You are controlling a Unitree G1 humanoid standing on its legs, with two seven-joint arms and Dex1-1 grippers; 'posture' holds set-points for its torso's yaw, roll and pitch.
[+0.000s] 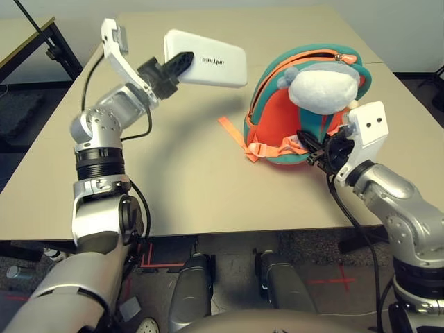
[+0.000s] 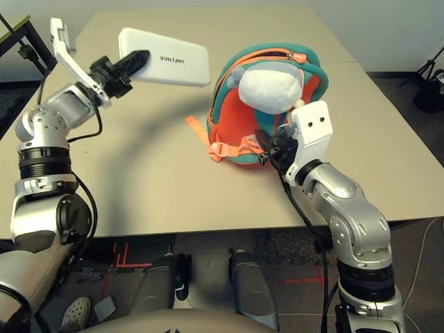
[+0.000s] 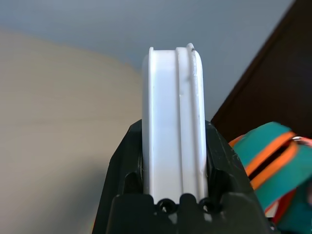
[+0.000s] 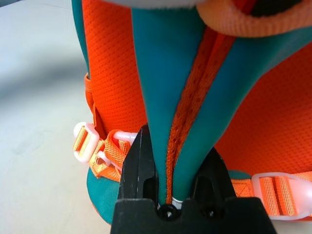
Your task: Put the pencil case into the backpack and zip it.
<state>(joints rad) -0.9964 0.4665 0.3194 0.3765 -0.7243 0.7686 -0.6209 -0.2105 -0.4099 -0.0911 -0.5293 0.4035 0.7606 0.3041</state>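
The robot's left gripper should tilt the pencil case down at its loose end and slide that end in, because the pencil case's loose end (image 1: 238,67) points almost level toward the backpack's steep opening (image 1: 268,82).
The white pencil case (image 1: 206,66) hangs in the air above the table, left of the backpack, with my left gripper (image 1: 182,64) shut on its near end. In the left wrist view the case (image 3: 171,126) stands edge-on between the two black fingers. The orange and teal backpack (image 1: 277,111) stands upright on the table at centre right, its top zipper (image 1: 312,52) open and a grey-white plush toy (image 1: 322,87) on its front. My right gripper (image 1: 320,154) is shut on the backpack's teal edge (image 4: 178,122) low on its near side.
The beige table (image 1: 180,187) has bare surface left of and in front of the backpack. Orange straps with pale buckles (image 1: 260,148) trail from the backpack's base. A dark side table (image 1: 28,45) stands at the far left.
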